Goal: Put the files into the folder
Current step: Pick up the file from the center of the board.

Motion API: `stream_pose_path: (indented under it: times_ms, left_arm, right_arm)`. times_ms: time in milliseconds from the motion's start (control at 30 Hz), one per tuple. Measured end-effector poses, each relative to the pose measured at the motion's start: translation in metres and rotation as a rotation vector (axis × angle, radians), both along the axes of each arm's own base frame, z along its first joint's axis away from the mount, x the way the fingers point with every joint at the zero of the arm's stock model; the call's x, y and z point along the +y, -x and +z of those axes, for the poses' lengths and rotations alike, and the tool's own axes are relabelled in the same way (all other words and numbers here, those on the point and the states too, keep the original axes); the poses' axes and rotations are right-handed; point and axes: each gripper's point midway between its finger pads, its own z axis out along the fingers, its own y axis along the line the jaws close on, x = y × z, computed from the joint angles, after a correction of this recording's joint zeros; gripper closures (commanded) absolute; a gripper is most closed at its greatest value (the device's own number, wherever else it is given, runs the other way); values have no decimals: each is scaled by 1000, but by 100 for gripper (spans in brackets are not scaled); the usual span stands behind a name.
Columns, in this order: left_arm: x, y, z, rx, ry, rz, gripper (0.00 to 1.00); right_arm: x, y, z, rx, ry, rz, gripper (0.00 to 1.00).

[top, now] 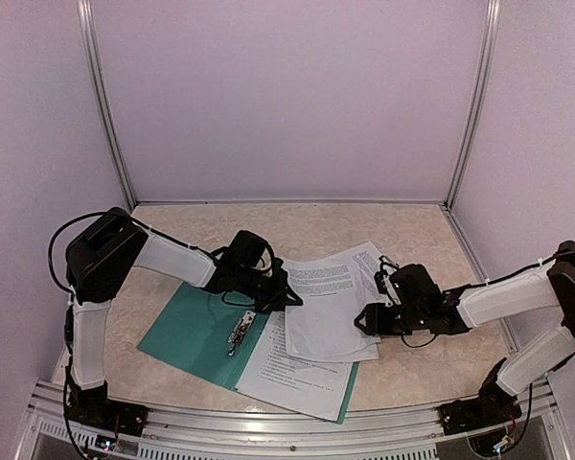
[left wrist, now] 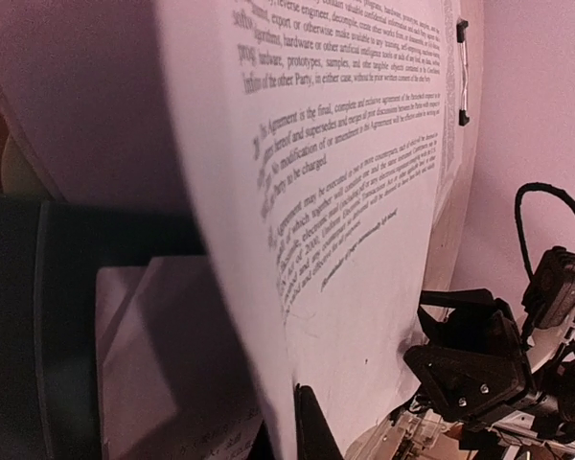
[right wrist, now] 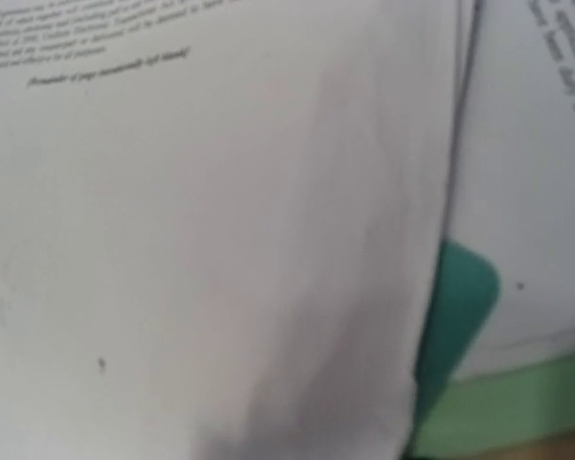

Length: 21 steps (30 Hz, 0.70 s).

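The raised sheet hangs over the filled folder leaf, so the robot's right gripper should open and the left gripper should take the sheet over to the empty leaf.
A white printed sheet of the files hangs between my two grippers over the open dark teal folder. My left gripper is shut on its left edge; in the left wrist view one black finger presses against the paper. My right gripper sits at the sheet's right edge. The sheet covers its fingers in the right wrist view. Another sheet lies on the folder's right leaf. A silver clip sits at the folder's spine.
More printed sheets lie fanned behind the raised one, with a wire clip at their far end. A teal folder corner and a pale green strip show under the paper. Walls enclose the table on three sides.
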Motion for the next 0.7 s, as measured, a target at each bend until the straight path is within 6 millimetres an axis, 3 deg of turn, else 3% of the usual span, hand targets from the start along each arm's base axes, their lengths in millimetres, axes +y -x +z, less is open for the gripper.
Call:
stream_pose_path:
  times_ms: [200, 333, 500, 700]
  left_arm:
    - [8, 1, 21, -53, -34, -41, 100]
    - [15, 1, 47, -118, -49, -88, 100]
    - [27, 7, 88, -225, -42, -155, 100]
    - [35, 2, 109, -277, -38, -178, 96]
  right_arm:
    - [-14, 7, 6, 5, 71, -1, 20]
    - [-22, 4, 26, -39, 116, 2, 18]
    - [-17, -12, 65, -135, 119, 7, 17]
    - [-19, -11, 64, -136, 146, 21, 16]
